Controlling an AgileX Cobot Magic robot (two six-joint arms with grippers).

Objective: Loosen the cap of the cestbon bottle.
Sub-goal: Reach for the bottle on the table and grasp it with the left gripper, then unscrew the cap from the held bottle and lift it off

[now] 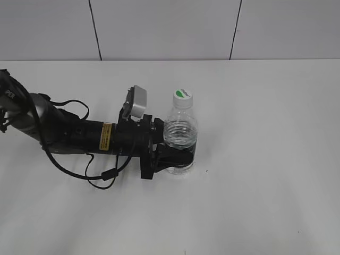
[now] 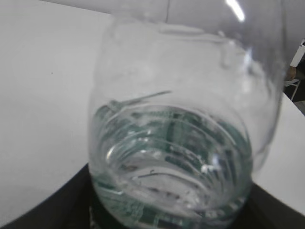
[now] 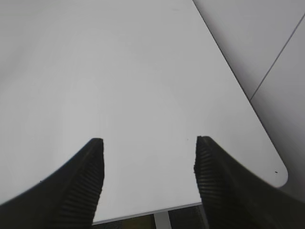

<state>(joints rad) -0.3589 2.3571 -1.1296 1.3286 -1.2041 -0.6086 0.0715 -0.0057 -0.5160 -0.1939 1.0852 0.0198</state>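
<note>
The bottle's lower body [image 1: 181, 142], below the white cap [image 1: 183, 94], is held in my left gripper, so that gripper should stay put while my right gripper comes to the cap from above.
The cestbon bottle [image 1: 180, 133] stands upright on the white table, clear with a dark green label band low down. Its white cap [image 1: 183, 96] with a green leaf mark sits on top. My left gripper [image 1: 171, 158] comes in from the left and is shut on the bottle's lower body. In the left wrist view the bottle [image 2: 181, 143] fills the frame, with the black fingers at the bottom corners. My right gripper [image 3: 148, 162] is open and empty over bare table; it is out of the exterior view.
The white table [image 1: 265, 159] extends all round the bottle. A tiled wall stands behind. The right wrist view shows the table's far edge and rounded corner [image 3: 279, 174]. A black cable [image 1: 101, 175] loops under the left arm.
</note>
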